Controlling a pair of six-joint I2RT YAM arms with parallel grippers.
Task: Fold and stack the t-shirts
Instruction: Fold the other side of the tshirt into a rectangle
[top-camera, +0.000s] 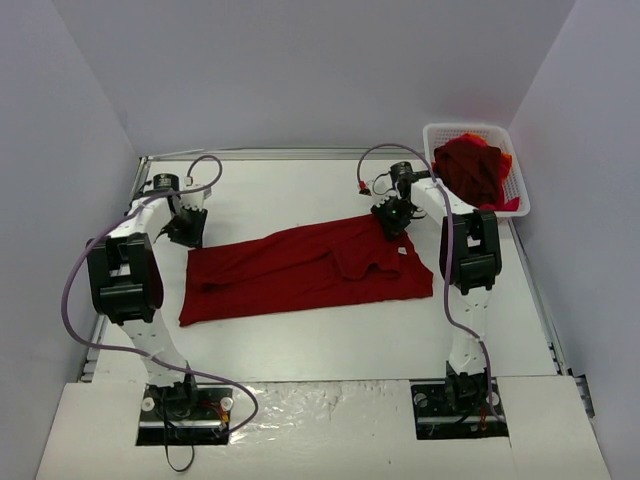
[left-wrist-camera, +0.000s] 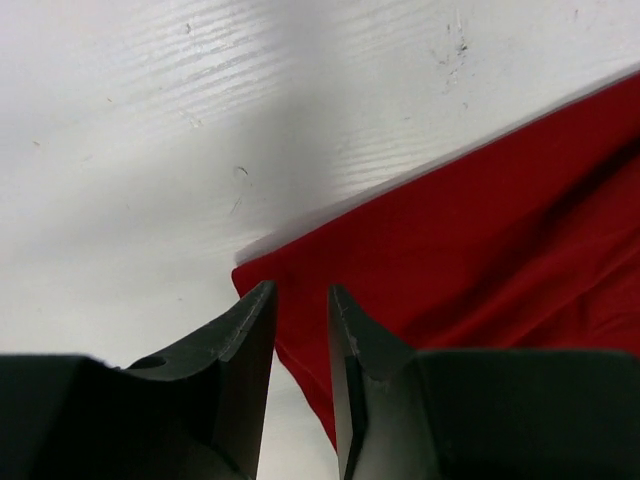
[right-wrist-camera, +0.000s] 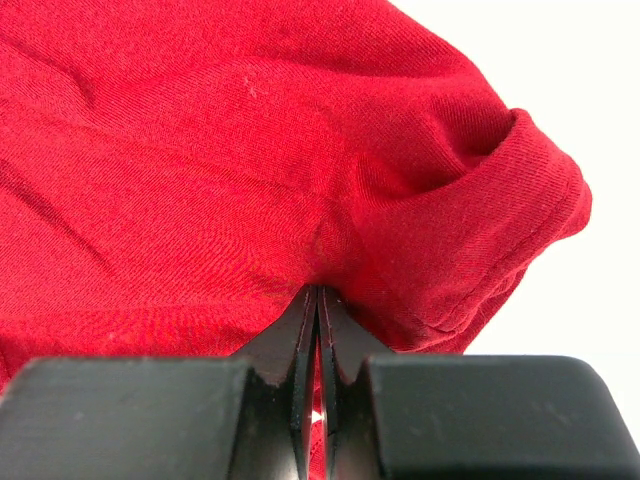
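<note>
The dark red t-shirt's flat far corner (top-camera: 194, 253) is under my left gripper's open fingers, so that gripper should keep going down and close on the cloth just inside it (left-wrist-camera: 302, 302).
A dark red t-shirt (top-camera: 300, 270) lies spread across the middle of the white table, partly folded at its right end. My left gripper (top-camera: 188, 230) hovers at the shirt's far left corner. In the left wrist view it (left-wrist-camera: 300, 292) is open, its jaws a little apart over the corner of the cloth (left-wrist-camera: 480, 230), with nothing held. My right gripper (top-camera: 392, 222) is at the shirt's far right part. In the right wrist view it (right-wrist-camera: 317, 292) is shut on a bunched fold of the red cloth (right-wrist-camera: 250, 150).
A white mesh basket (top-camera: 470, 128) stands at the back right and holds more dark red shirts (top-camera: 472, 168) in a heap. Grey walls close in the table on the left, back and right. Cables loop from both arms.
</note>
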